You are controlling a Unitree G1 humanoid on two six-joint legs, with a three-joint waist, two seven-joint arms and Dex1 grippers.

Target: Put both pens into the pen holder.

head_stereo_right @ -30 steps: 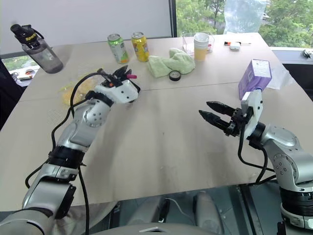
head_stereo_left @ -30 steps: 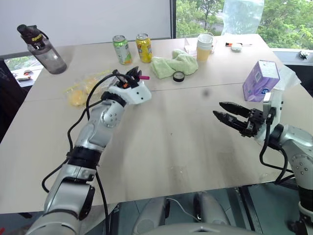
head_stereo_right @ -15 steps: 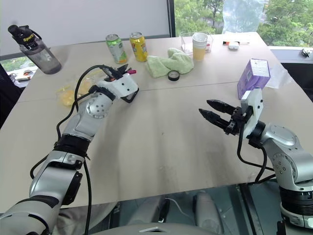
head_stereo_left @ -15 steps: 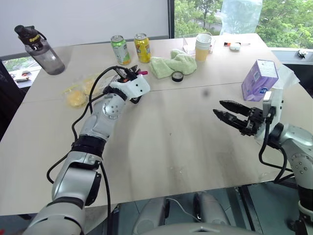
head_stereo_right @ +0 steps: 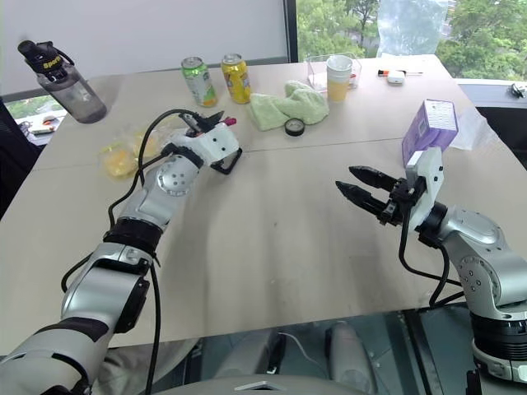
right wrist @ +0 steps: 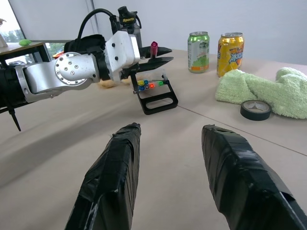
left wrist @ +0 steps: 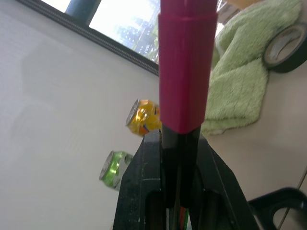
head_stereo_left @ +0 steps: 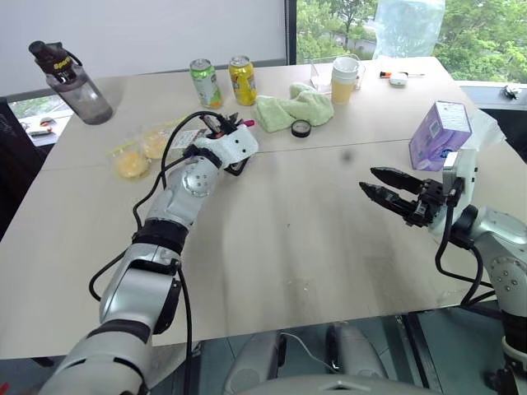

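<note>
The pink pen's magenta end (head_stereo_left: 249,123) sticks far out of the pen holder (right wrist: 151,86), so next my left gripper opens and pushes that end in with a finger.
My left gripper (head_stereo_left: 231,123) is shut on a pink pen (left wrist: 184,62), whose magenta end (head_stereo_right: 231,121) sticks out past the fingertips. Right below that gripper, on the table, is the pen holder (right wrist: 156,96), a small clear box with a black rectangular rim (head_stereo_left: 239,168) and coloured marker ends showing inside. The pen's lower end is down in the holder. My right gripper (head_stereo_right: 356,183) hovers over the right side of the table, open, with nothing between its fingers (right wrist: 110,182).
Beyond the holder lie a green cloth (head_stereo_left: 292,109), a black tape roll (head_stereo_left: 301,128), a green can (head_stereo_left: 205,82) and a yellow can (head_stereo_left: 242,79). A dark bottle (head_stereo_left: 70,82) stands far left, a purple box (head_stereo_left: 440,134) at right, and yellow bags (head_stereo_left: 132,160) at left.
My left arm has stretched forward and dipped a little, bringing the pink pen into the holder. The right arm has stayed still.
</note>
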